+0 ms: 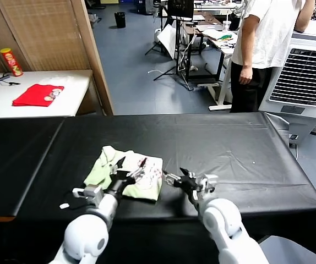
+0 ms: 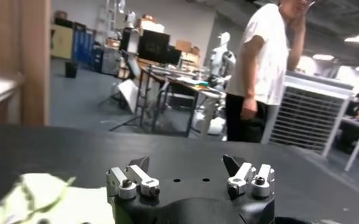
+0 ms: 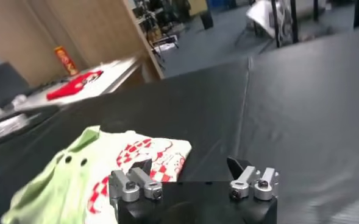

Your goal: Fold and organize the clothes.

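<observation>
The folded pale green T-shirt is lying crooked, and its printed end (image 1: 150, 188) slants toward the table's front edge. Next, my right gripper pulls the shirt's outer edge (image 1: 161, 170) to make it straight.
The pale green T-shirt (image 1: 99, 171) lies folded in a small bundle on the black table (image 1: 229, 143), near its front edge, with the reddish print facing up on its right part. My left gripper (image 1: 131, 164) is open and empty, just over the shirt's near right part. My right gripper (image 1: 175, 175) is open and empty, just right of the shirt's right edge, over bare table. The left wrist view shows its open gripper (image 2: 186, 164) with the shirt (image 2: 45, 195) beside it. The right wrist view shows its open gripper (image 3: 189, 165) close to the shirt's printed face (image 3: 106, 170).
A white side table (image 1: 70, 104) at the far left bears a red cloth (image 1: 37, 94) and a red can (image 1: 10, 61). A wooden partition (image 1: 92, 49) stands behind it. A person in a white T-shirt (image 1: 268, 38) and a white air cooler (image 1: 306, 77) stand beyond the table's far right.
</observation>
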